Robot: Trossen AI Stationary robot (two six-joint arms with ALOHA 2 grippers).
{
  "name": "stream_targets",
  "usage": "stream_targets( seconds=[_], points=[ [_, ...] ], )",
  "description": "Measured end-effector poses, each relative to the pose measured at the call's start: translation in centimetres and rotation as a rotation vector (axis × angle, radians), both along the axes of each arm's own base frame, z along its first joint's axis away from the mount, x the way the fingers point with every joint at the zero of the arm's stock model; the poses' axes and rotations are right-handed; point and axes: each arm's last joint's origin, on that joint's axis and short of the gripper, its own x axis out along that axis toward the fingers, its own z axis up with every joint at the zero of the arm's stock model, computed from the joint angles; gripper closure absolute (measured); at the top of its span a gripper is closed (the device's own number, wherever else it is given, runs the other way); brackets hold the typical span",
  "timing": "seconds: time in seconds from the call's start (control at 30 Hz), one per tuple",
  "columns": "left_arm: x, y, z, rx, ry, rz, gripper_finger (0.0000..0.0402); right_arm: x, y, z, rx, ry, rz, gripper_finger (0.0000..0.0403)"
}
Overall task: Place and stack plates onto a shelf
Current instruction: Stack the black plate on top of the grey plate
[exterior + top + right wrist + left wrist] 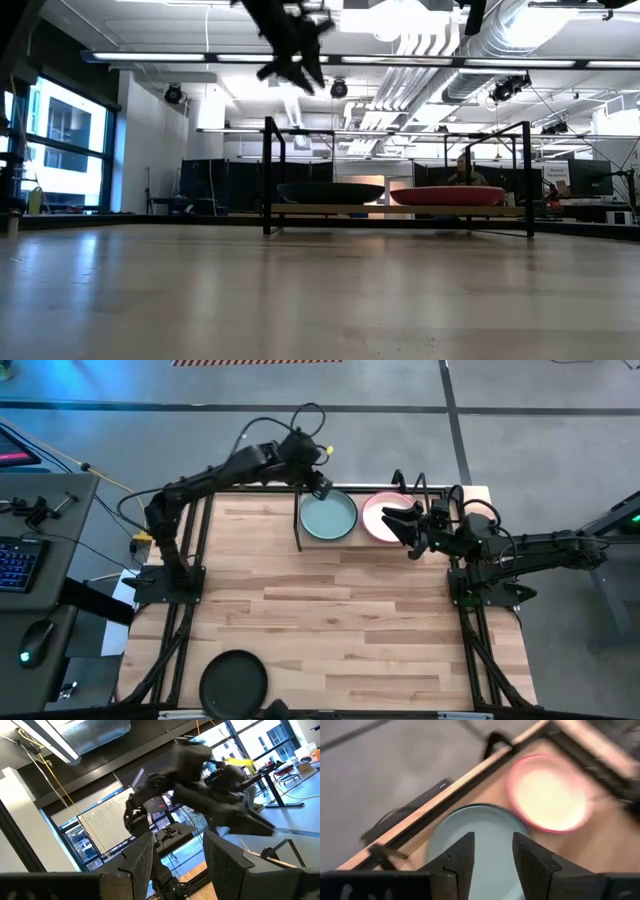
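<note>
My left gripper is open, and the black plate (234, 684) lies flat beside clear, smooth wood (300, 625). The plate will be held once I reach it and close that gripper on it.
The shelf (470, 493) stands at the table's far edge. On its board lie the pale sage green plate (328, 517) and, to its right, the cream-pink plate (380, 517) with a reddish rim. The black plate (233, 682) lies flat near the table's near edge. My left gripper (493, 851) is open and empty, hovering above the far edge of the sage plate (487, 827). My right gripper (405, 522) is open and empty at the right edge of the cream-pink plate, well above the shelf's board.
Thin black upright rods (268, 175) rise at the shelf's ends. The low view shows both plates (447, 195) lying flat on the board. Bare butcher-block tabletop (330, 610) stretches between the shelf and the black plate. A desk with a keyboard (18, 565) stands off to the left.
</note>
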Motion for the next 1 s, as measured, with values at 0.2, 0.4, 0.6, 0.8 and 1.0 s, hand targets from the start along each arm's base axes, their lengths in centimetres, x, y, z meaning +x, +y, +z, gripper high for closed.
stream_targets(
  seconds=[0.2, 0.4, 0.6, 0.8, 1.0],
  points=[
    [-2.3, -7.4, 4.0, 0.110, -0.195, -0.214, 0.0277, 0.0, 0.0, 0.0, 0.000, 0.002, 0.001, 0.0247],
    [-5.7, -14.5, 2.2, 0.116, -0.434, -0.366, 0.0277, 0.0, 0.0, -0.1, 0.000, 0.006, 0.002, 0.0247],
    [-9.7, -18.6, -1.7, 0.021, -0.602, -0.413, 0.0277, 0.0, 0.0, -0.1, -0.006, 0.010, 0.003, 0.0247],
    [-12.1, -19.7, -2.6, 0.039, -0.669, -0.384, 0.0277, 0.0, 0.0, -0.1, -0.009, 0.012, 0.002, 0.0247],
    [-12.7, -19.6, -2.1, 0.101, -0.669, -0.403, 0.0277, 0.0, 0.0, -0.1, -0.011, 0.013, 0.001, 0.0247]
  ],
)
